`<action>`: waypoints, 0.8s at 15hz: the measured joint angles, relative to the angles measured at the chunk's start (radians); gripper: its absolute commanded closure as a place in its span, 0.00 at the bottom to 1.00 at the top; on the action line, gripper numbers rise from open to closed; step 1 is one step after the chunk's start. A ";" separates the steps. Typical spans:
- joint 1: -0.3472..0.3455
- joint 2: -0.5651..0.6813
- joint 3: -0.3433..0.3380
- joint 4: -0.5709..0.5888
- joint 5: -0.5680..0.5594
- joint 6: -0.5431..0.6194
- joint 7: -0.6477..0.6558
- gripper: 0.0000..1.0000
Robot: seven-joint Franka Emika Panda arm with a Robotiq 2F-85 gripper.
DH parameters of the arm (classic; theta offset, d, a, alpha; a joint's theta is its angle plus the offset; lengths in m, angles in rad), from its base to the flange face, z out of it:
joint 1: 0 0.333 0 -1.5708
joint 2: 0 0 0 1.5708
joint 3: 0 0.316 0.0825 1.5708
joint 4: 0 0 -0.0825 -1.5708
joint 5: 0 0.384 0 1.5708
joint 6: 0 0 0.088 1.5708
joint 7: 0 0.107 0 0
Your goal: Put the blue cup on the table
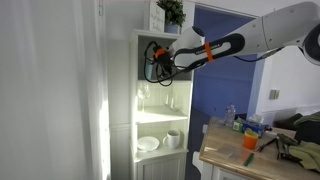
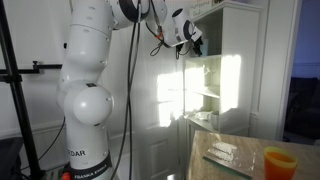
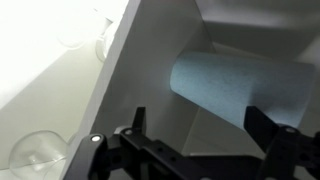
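The blue cup's side (image 3: 228, 82) is off-centre in front of my gripper, and one finger faces its side. Next, I back off and rise above the cup's rim (image 3: 302, 95) first.
In the wrist view the blue cup (image 3: 240, 90) is a pale blue-teal tumbler that fills the upper right, standing against the white shelf wall. My gripper (image 3: 203, 125) is open, with its two dark fingers spread wide just short of the cup and nothing between them. In both exterior views my gripper (image 1: 155, 62) (image 2: 192, 38) reaches into the top compartment of the white shelf cabinet (image 1: 160, 110), and in the first the cup is visible beside it. The light wood table (image 1: 240, 160) (image 2: 225, 165) stands low beside the cabinet.
Wine glasses (image 1: 168, 97) (image 3: 85, 25) stand on the shelf below my gripper. A white mug (image 1: 175, 137) and a white plate (image 1: 147, 143) sit on a lower shelf. An orange cup (image 1: 250, 143) (image 2: 278, 162) and other clutter lie on the table. A plant (image 1: 172, 12) tops the cabinet.
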 measured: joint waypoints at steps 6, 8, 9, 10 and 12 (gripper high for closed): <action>0.000 -0.038 0.004 0.021 0.005 -0.205 0.000 0.00; 0.001 -0.051 0.009 0.033 0.009 -0.234 -0.001 0.00; 0.001 -0.057 0.010 0.043 0.010 -0.235 0.000 0.00; 0.001 -0.063 0.011 0.052 0.010 -0.236 0.002 0.00; 0.001 -0.076 0.010 0.076 0.010 -0.245 0.007 0.00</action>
